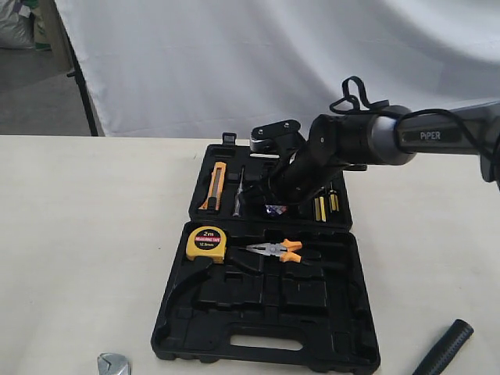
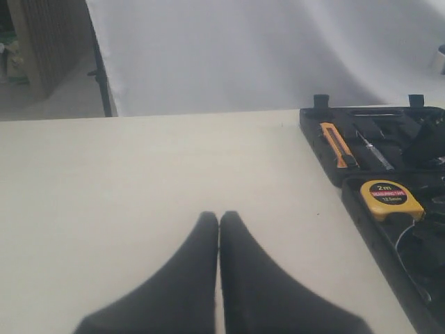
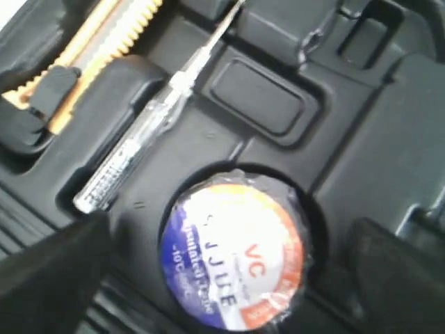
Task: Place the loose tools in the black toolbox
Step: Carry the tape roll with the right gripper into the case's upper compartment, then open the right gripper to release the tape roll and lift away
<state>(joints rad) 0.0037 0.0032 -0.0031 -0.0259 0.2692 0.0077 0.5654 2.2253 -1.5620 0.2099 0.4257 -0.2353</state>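
Note:
Next, I close my right gripper and push the roll [image 1: 276, 209] down before leaving, because the tape roll sits crooked with one edge high [image 3: 259, 321] at its round hollow's rim.
The black toolbox [image 1: 176, 312] lies open on the table, both halves flat. In the round recess of its far half sits the small blue-purple tape roll [image 1: 275, 209], label up [image 3: 233, 250]. My right gripper [image 1: 276, 201] hovers just over it, open, one dark finger [image 3: 55, 271] on each side of the roll and clear of it. Only the jaw end of the silver wrench [image 1: 113, 365] shows at the table's front edge. The hammer's black handle [image 1: 444, 349] lies front right, its head out of view. My left gripper [image 2: 219, 217] is shut and empty above bare table, left of the toolbox [image 2: 313, 132].
In the near half lie a yellow tape measure [image 1: 207, 243] and orange-handled pliers [image 1: 273, 251]. The far half holds an orange utility knife [image 1: 214, 186] and a clear-handled test screwdriver [image 3: 139, 146]. A white cloth backdrop hangs behind the table.

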